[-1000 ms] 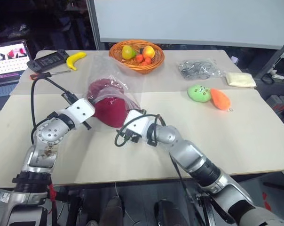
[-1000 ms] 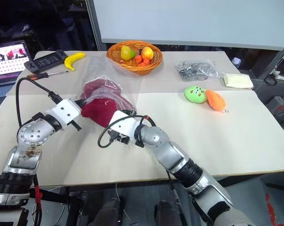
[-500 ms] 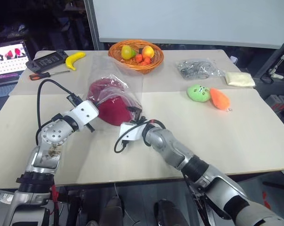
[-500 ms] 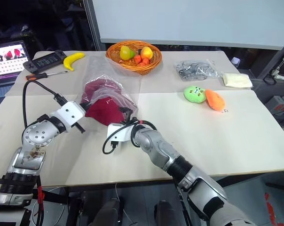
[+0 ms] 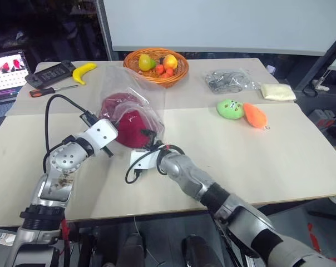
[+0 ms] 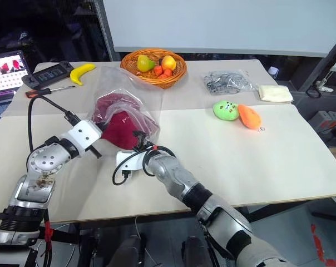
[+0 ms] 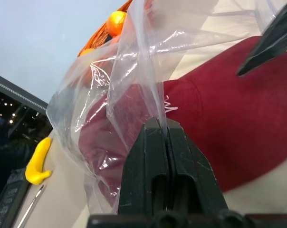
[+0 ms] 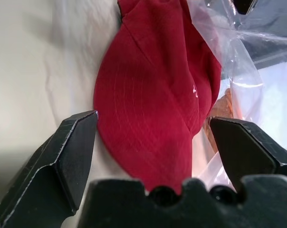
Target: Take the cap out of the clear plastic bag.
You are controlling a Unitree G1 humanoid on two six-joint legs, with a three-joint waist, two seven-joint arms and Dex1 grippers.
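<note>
The cap's brim (image 5: 133, 131) sticks out of the bag's loose opening, so the maroon cap (image 5: 122, 114) will slip out and leave the bag flat when I pull.
The maroon cap (image 5: 132, 128) lies on the table inside the clear plastic bag (image 5: 122, 83), its brim poking out of the bag's mouth toward me. My left gripper (image 7: 161, 124) is shut on a fold of the bag's edge and holds it up at the cap's left side (image 5: 113, 129). My right gripper (image 8: 153, 118) is open at the bag's mouth, one finger on each side of the cap's brim without closing on it. From the head, that right gripper (image 5: 148, 139) sits at the cap's near right edge.
A wicker fruit basket (image 5: 182, 69) stands behind the bag. A banana (image 5: 82, 71), screwdriver (image 5: 51, 89), controller (image 5: 48, 72) and laptop (image 5: 4, 69) are far left. A small bag of grey contents (image 5: 228, 81), cream cloth (image 5: 277, 92), green plush (image 5: 230, 107) and orange plush (image 5: 256, 115) are right.
My right gripper has rolled and moved left and slightly toward me, bringing its open fingers around the cap's brim. The left gripper keeps its hold on the bag. The camera has shifted slightly.
</note>
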